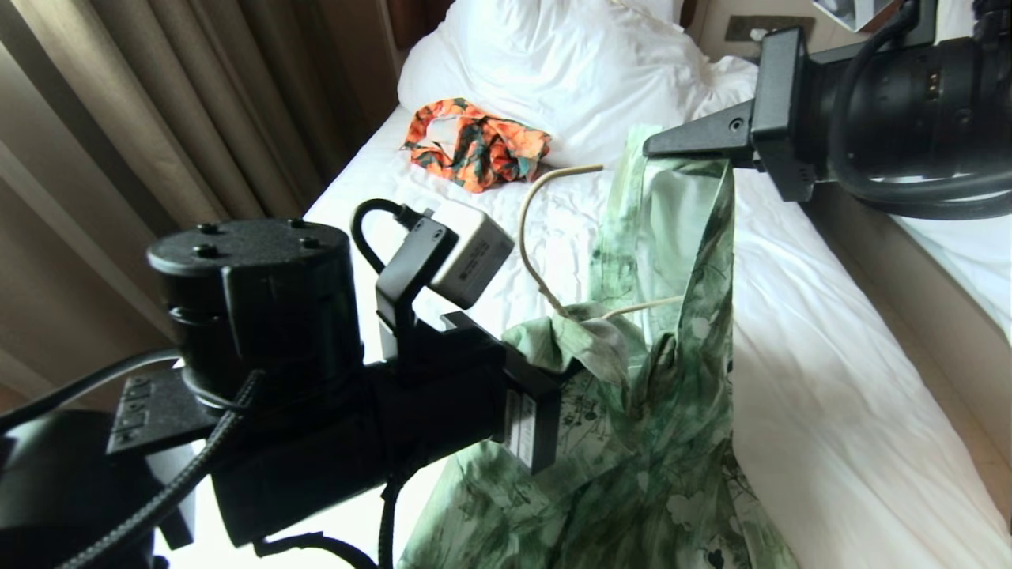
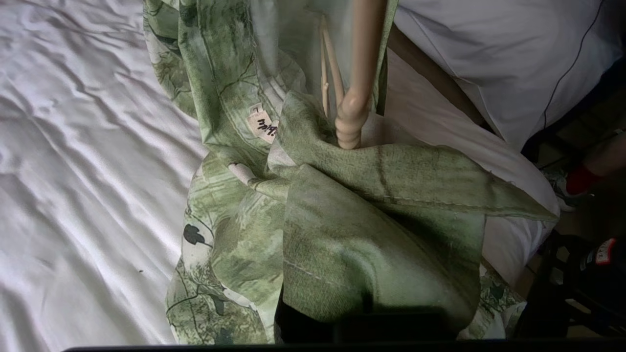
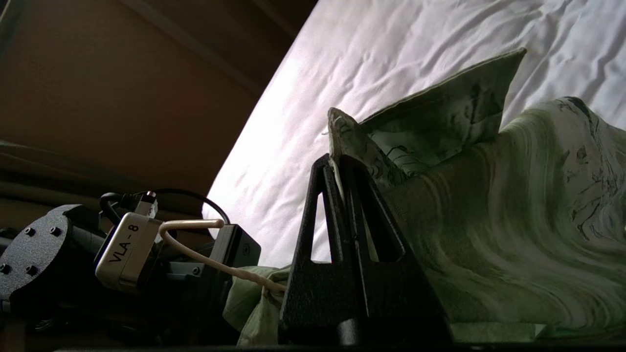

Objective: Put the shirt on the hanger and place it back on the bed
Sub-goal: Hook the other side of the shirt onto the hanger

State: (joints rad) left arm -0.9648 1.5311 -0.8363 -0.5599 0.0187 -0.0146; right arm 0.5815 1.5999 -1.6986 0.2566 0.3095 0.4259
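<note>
I should use my left gripper to move the collar toward my right gripper's shirt edge (image 1: pixel 725 178) and cover the hanger's free arm (image 1: pixel 650 305), because that arm pokes out past the bunched collar.
The green-and-white flowered shirt (image 1: pixel 672 411) hangs lifted above the bed (image 1: pixel 830 356), stretched between both grippers. My right gripper (image 1: pixel 652 146) is up high, shut on a shirt edge (image 3: pixel 342 132), its fingertips (image 3: pixel 325 168) pinching the fabric. Lower down, my left gripper (image 1: pixel 571 365) is buried in the bunched collar (image 2: pixel 371 234), and its fingers are hidden under the cloth. The cream hanger (image 1: pixel 526 229) sticks out of the collar with its hook up. Its neck (image 2: pixel 352 112) runs down into the collar fold, and its hook (image 3: pixel 195 225) shows beside the left arm's camera.
A small orange-and-green floral garment (image 1: pixel 474 146) lies near the bulky white duvet (image 1: pixel 569 63) at the bed's head. Beige curtains (image 1: pixel 158 118) hang along the left side. A second white bed (image 1: pixel 972 245) lies at the right across a narrow gap.
</note>
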